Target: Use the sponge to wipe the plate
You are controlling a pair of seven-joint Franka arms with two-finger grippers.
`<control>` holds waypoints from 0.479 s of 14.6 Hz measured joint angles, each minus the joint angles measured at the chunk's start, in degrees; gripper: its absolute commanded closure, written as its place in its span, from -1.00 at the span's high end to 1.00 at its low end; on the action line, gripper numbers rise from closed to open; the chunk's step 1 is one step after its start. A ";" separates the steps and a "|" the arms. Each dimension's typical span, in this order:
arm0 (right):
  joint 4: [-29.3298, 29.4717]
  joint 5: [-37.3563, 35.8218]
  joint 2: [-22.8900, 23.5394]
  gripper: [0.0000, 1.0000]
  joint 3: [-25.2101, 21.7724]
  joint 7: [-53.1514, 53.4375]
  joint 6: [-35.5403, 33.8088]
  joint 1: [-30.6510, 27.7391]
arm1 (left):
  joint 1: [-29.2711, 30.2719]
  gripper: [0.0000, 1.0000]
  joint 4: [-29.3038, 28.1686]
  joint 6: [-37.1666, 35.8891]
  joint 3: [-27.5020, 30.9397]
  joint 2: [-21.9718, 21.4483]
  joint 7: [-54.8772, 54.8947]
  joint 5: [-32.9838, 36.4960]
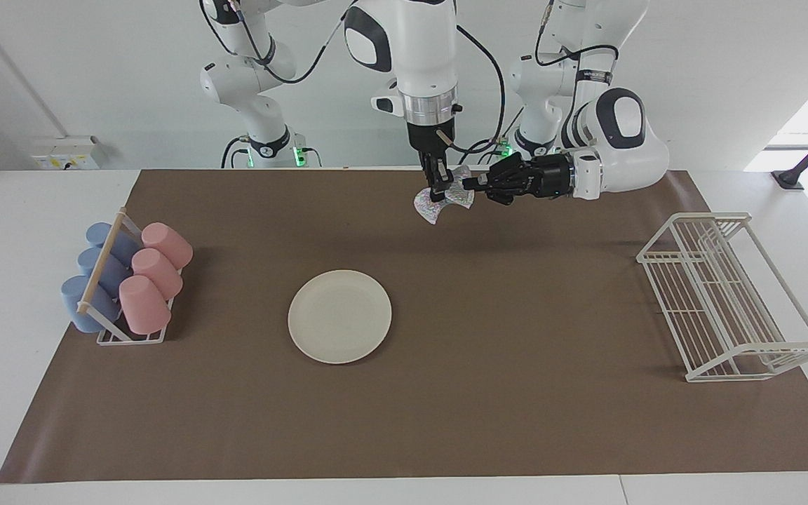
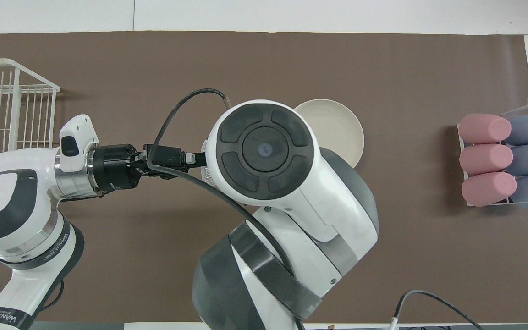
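Note:
My left gripper should open and back away first, as both grippers are closed on the sponge point(image 1: 445, 203), and then my right gripper will carry the sponge to the plate point(image 1: 339, 316).
The silvery crinkled sponge point(image 1: 435, 208) hangs in the air over the brown mat's middle. My left gripper point(image 1: 469, 186) reaches in level from the side and is shut on one end of it. My right gripper point(image 1: 438, 193) points straight down and is shut on the sponge's middle. In the overhead view only a sliver of the sponge point(image 2: 207, 173) shows beside the left gripper point(image 2: 196, 159); the right wrist hides the right gripper. The cream-white plate point(image 1: 339, 316) lies flat on the mat's middle, farther from the robots, partly covered by the right arm in the overhead view point(image 2: 343, 129).
A rack of pink and blue cups point(image 1: 125, 282) lies at the right arm's end of the table. A white wire rack point(image 1: 725, 298) stands at the left arm's end. The brown mat point(image 1: 516, 393) covers most of the table.

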 measured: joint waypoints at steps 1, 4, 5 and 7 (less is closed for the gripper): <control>-0.15 0.00 -0.09 -1.00 -0.02 -0.73 0.43 -0.19 | 0.00 0.90 0.00 0.00 0.01 -0.04 0.02 0.10; -0.42 -0.08 -0.60 -1.00 -0.23 -5.47 0.29 -1.86 | -0.03 1.00 0.03 0.06 -0.14 -0.41 -0.68 3.18; -0.64 -0.10 -0.85 -1.00 -0.28 -8.26 -0.08 -3.04 | -0.03 1.00 0.04 0.08 -0.11 -0.63 -1.20 5.14; -1.43 -0.38 -1.28 -1.00 -0.34 -12.67 -0.88 -5.72 | -0.01 1.00 0.05 0.19 0.03 -1.10 -1.73 8.90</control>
